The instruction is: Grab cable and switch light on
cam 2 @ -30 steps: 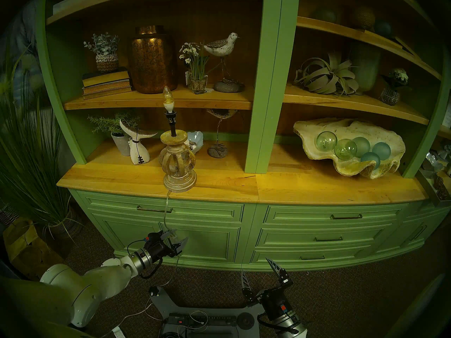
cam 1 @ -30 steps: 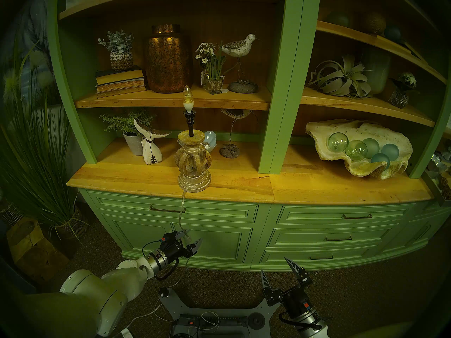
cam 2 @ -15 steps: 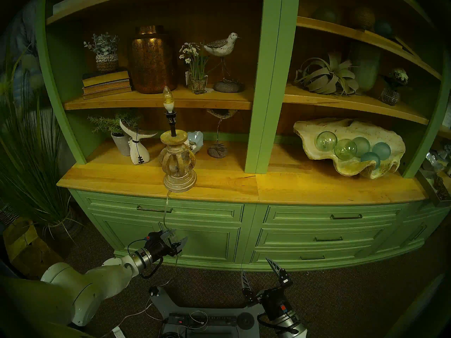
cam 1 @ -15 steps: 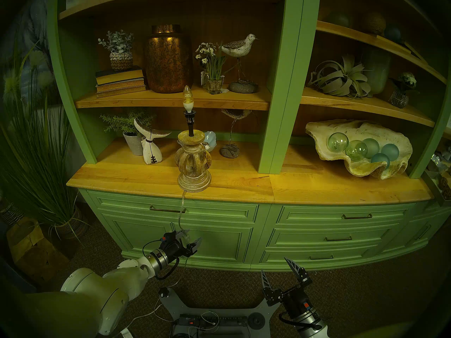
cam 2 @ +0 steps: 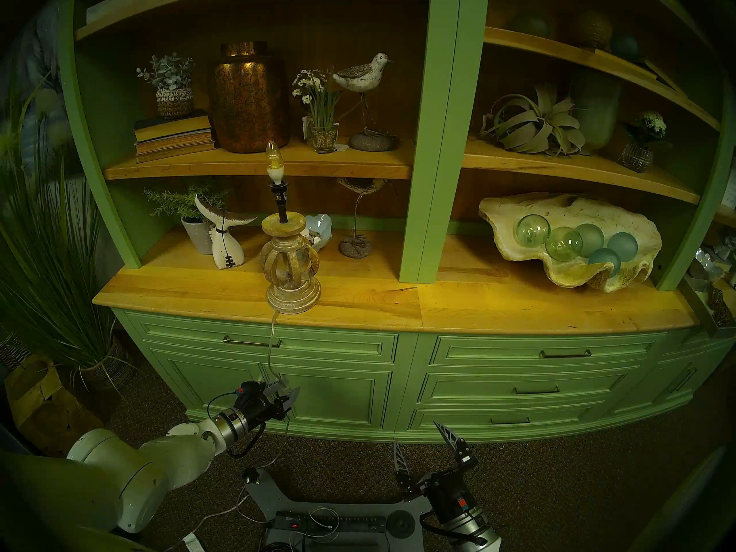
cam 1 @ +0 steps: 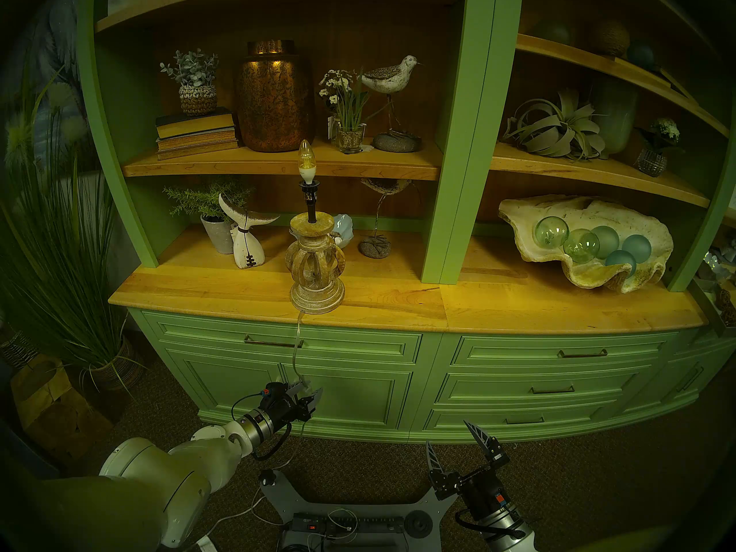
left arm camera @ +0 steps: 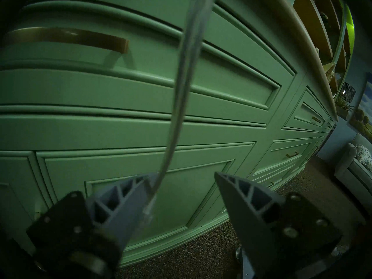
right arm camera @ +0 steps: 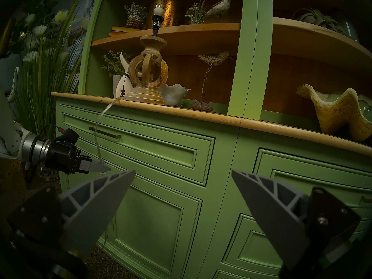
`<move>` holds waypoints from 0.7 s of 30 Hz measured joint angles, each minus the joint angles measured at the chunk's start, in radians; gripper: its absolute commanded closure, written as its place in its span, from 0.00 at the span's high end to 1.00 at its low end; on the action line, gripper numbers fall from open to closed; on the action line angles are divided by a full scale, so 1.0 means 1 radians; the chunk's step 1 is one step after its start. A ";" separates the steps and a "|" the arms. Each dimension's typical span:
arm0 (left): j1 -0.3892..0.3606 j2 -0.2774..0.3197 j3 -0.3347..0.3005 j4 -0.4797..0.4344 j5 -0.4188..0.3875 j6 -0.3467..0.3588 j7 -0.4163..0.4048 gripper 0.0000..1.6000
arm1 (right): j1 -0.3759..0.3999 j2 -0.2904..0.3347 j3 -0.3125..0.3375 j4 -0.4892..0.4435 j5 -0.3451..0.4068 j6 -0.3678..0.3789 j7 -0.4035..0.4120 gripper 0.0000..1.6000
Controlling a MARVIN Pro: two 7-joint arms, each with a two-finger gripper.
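Note:
I expect the clear cable (cam 1: 296, 352), when I lift it, to bend into a loose loop and leave the lamp standing, because it hangs slack over the counter edge (cam 1: 300, 318).
The lamp (cam 1: 316, 268) stands at the front edge of the wooden counter (cam 1: 517, 308), with a beige cage base, a black stem and a bare dim bulb (cam 1: 304, 157). Its clear cable (cam 1: 295, 352) hangs down the green cabinet front. My left gripper (cam 1: 314, 386) is around the cable, jaws part open. In the left wrist view the cable (left arm camera: 185, 71) lies against the left finger (left arm camera: 128, 194) and runs through the clear switch block (left arm camera: 148, 211) and on down, while the other finger stands apart from it. My right gripper (cam 1: 448, 433) is open and empty, low to the right.
A drawer handle (cam 1: 273, 343) lies just behind the cable. A black power strip (cam 1: 350, 525) and white cords (cam 1: 247, 511) lie on the robot base below. A tall potted grass (cam 1: 59, 260) stands left. A whale tail figure (cam 1: 247, 240) and a shell bowl (cam 1: 585, 240) sit on the counter.
My left gripper's fingers have drawn closer together around the cable at the switch block and the hand has dropped slightly. The right arm has not moved.

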 measured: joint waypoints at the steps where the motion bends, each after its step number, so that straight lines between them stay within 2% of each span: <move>1: 0.000 0.000 0.000 0.000 0.001 0.002 0.002 0.33 | 0.000 0.000 0.000 0.000 0.000 0.000 0.000 1.00; 2: 0.000 -0.001 0.000 0.000 0.002 0.004 0.005 0.18 | 0.000 0.000 0.000 0.000 0.000 0.000 0.000 1.00; 4: 0.000 -0.001 0.001 0.000 0.003 0.008 0.009 0.00 | 0.000 0.000 0.000 0.000 0.000 0.000 0.000 1.00; 21: -0.005 -0.006 0.023 -0.002 0.038 0.023 0.028 0.00 | 0.001 0.000 0.000 0.001 0.000 0.000 0.000 1.00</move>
